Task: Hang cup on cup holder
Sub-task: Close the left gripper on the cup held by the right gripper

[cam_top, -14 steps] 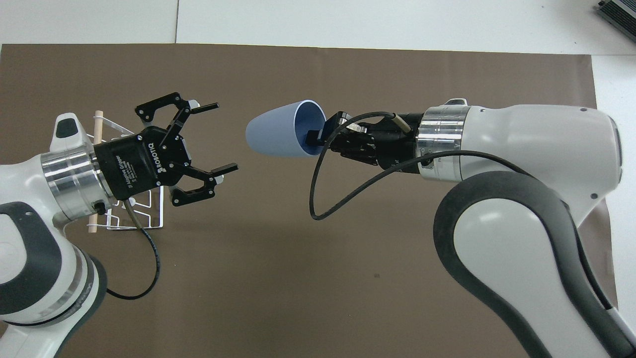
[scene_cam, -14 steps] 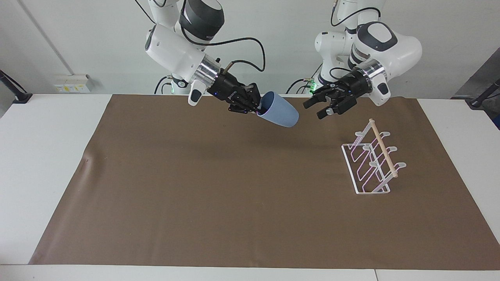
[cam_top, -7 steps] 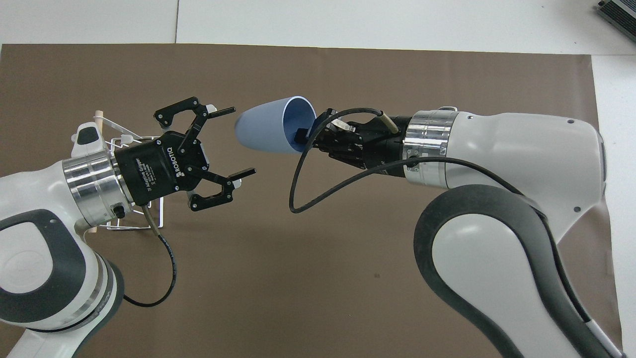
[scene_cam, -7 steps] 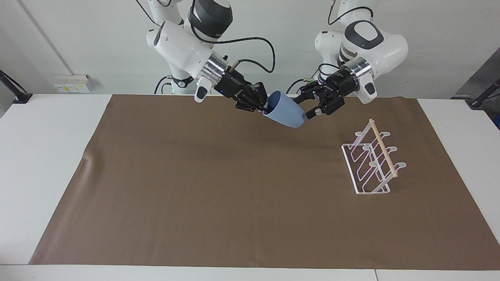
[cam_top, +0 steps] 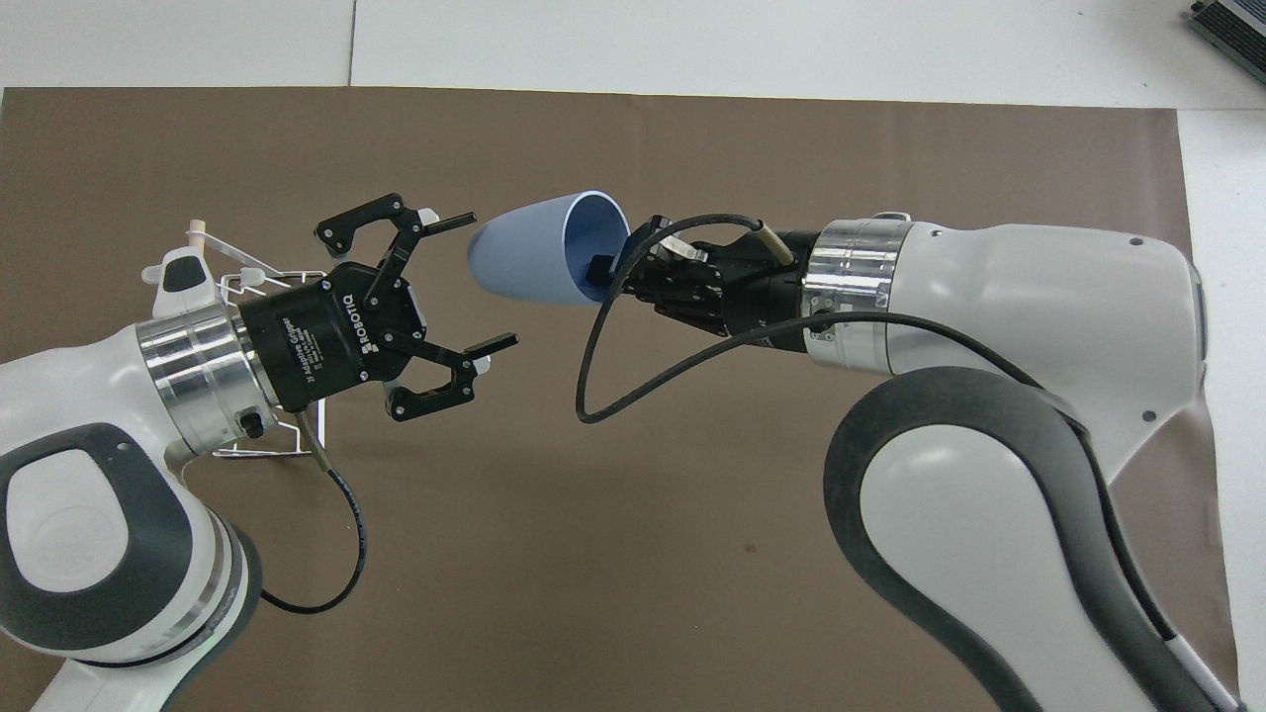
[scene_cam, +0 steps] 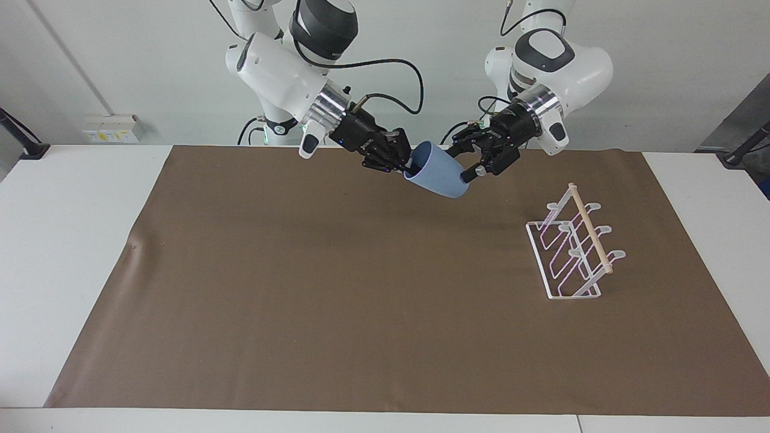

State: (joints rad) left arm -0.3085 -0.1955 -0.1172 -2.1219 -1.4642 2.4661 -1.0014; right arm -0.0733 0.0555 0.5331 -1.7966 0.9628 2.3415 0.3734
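Note:
I expect the cup to slip over the peg and hang tilted when I lower it, because the light-blue cup's opening (cam_top: 592,241) is far wider than the cup holder's peg (cam_top: 253,277).
The light-blue cup (scene_cam: 438,175) hangs tilted in the air over the part of the mat away from the robots, base pointing toward the left arm's end. My right gripper (scene_cam: 404,168) is shut on its rim, one finger inside the cup (cam_top: 524,259). My left gripper (scene_cam: 462,163) is open at the cup's base, one finger on each side of it; I cannot tell whether they touch. In the overhead view the left gripper (cam_top: 487,280) faces the right gripper (cam_top: 605,272) across the cup. The white wire cup holder (scene_cam: 571,246) stands on the mat toward the left arm's end, partly hidden under the left arm (cam_top: 198,230).
A brown mat (scene_cam: 361,288) covers most of the white table (scene_cam: 72,240). The right arm's black cable (cam_top: 593,376) loops below its wrist.
The left gripper has swung in from beside the rack to the cup's base, still open. The right gripper carried the cup a little toward the left arm, then held still.

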